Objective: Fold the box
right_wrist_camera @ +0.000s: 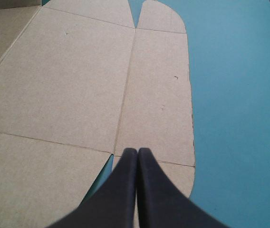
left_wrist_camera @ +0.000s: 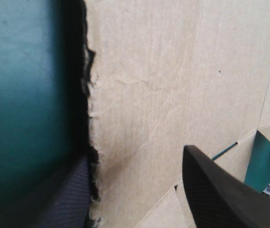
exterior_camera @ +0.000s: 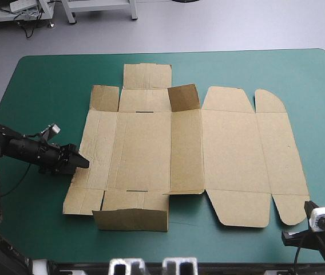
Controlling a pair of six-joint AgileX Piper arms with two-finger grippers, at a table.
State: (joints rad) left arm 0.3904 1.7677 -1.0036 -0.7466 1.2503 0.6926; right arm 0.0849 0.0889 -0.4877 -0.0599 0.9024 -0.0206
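A crease (exterior_camera: 113, 151) connects the panel at my left gripper (exterior_camera: 96, 150) to the box, so the panel will hinge up and become a side of the box when it is lifted.
The brown box (exterior_camera: 179, 152) lies spread out as a cut sheet on the teal-green cover. Its near-left wall (exterior_camera: 131, 219) stands raised, and a small flap (exterior_camera: 183, 97) at the far side is tilted up. My left gripper (exterior_camera: 84, 162) sits at the sheet's left edge. In the left wrist view the left gripper (left_wrist_camera: 135, 190) is open, with the ragged edge of the box (left_wrist_camera: 173, 85) running between the two fingers. My right gripper (exterior_camera: 289, 236) is by the sheet's near-right corner. The right gripper (right_wrist_camera: 137, 152) is shut, its tip over the corner flap of the box (right_wrist_camera: 78, 80).
Bare teal-green cover (exterior_camera: 48, 86) surrounds the sheet on all sides, widest at the far left and along the right edge (exterior_camera: 322, 114). The table's front edge runs close to the raised near-left wall.
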